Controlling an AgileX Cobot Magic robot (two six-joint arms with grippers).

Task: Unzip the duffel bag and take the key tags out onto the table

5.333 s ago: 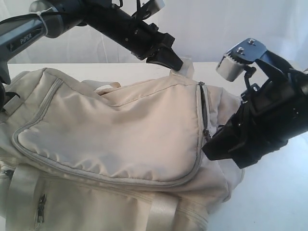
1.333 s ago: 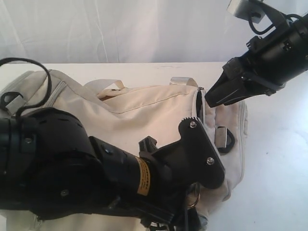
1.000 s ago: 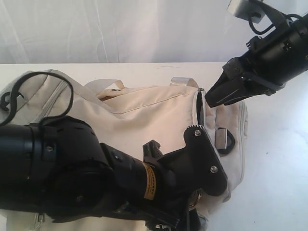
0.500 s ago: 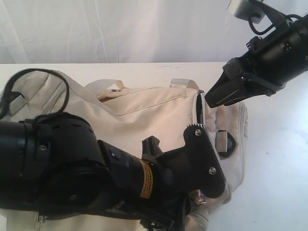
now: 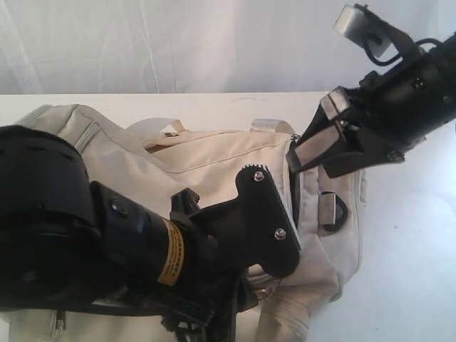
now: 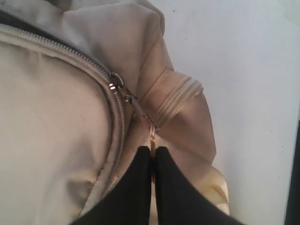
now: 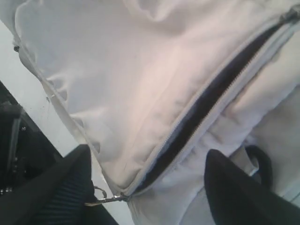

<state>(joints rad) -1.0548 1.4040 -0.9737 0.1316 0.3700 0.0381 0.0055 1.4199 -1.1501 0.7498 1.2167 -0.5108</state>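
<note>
The robot's right gripper should first hold the open zipper edge (image 7: 157,152), because the zipper turns at the bag's slack corner (image 6: 117,96), and then the left gripper should pull the zipper pull along.
The cream duffel bag (image 5: 214,160) lies on the white table (image 5: 402,274). In the left wrist view my left gripper (image 6: 152,152) is shut, its black fingers pinching the metal zipper pull (image 6: 151,136) at the bag's corner (image 6: 183,108). My right gripper (image 5: 322,153) hangs open over the bag's end, near the top of the zipper. In the right wrist view the zipper (image 7: 206,108) gapes as a dark slit, between the open right gripper (image 7: 150,187) fingers. The key tags are hidden. My left arm (image 5: 142,249) covers the bag's front in the exterior view.
A black D-ring (image 5: 333,210) and a pale strap loop (image 5: 271,125) sit on the bag's right end. A handle strap (image 5: 164,135) lies along the top. White table (image 6: 253,70) stretches right of the bag. A white curtain (image 5: 178,43) hangs behind.
My left gripper has shut on the zipper pull and the arm has shifted left. My right gripper's jaws have spread wide. The bag's near corner has lifted.
</note>
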